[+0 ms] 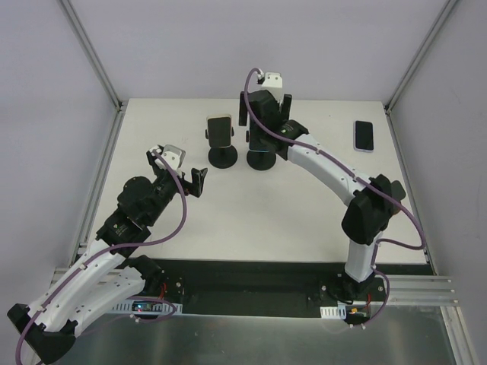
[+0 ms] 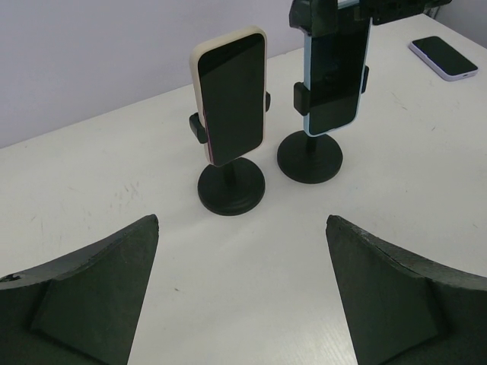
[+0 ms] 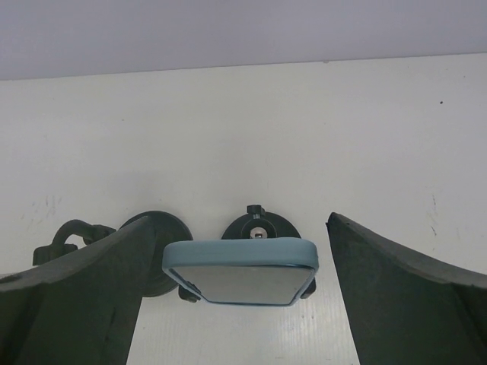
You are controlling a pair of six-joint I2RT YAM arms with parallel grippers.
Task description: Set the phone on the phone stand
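The blue-cased phone (image 3: 240,262) is upright in its stand and clear of my open fingers, so my right gripper goes on to the brown-rimmed stand before it closes.
A blue-cased phone (image 2: 333,72) stands upright in the right-hand black phone stand (image 2: 309,156). In the right wrist view its top edge (image 3: 240,255) lies between my fingers with a gap on each side. My right gripper (image 3: 237,220) is open straight above it (image 1: 266,114) and hides it in the top view. A cream-cased phone (image 2: 230,95) sits on the left-hand stand (image 2: 231,188), also in the top view (image 1: 221,131). My left gripper (image 2: 242,228) is open and empty, high over the table in front of the stands (image 1: 199,181).
A lavender-cased phone (image 1: 364,135) lies flat at the back right of the white table (image 1: 251,213); it also shows in the left wrist view (image 2: 444,57). Grey walls and metal frame posts enclose the back and sides.
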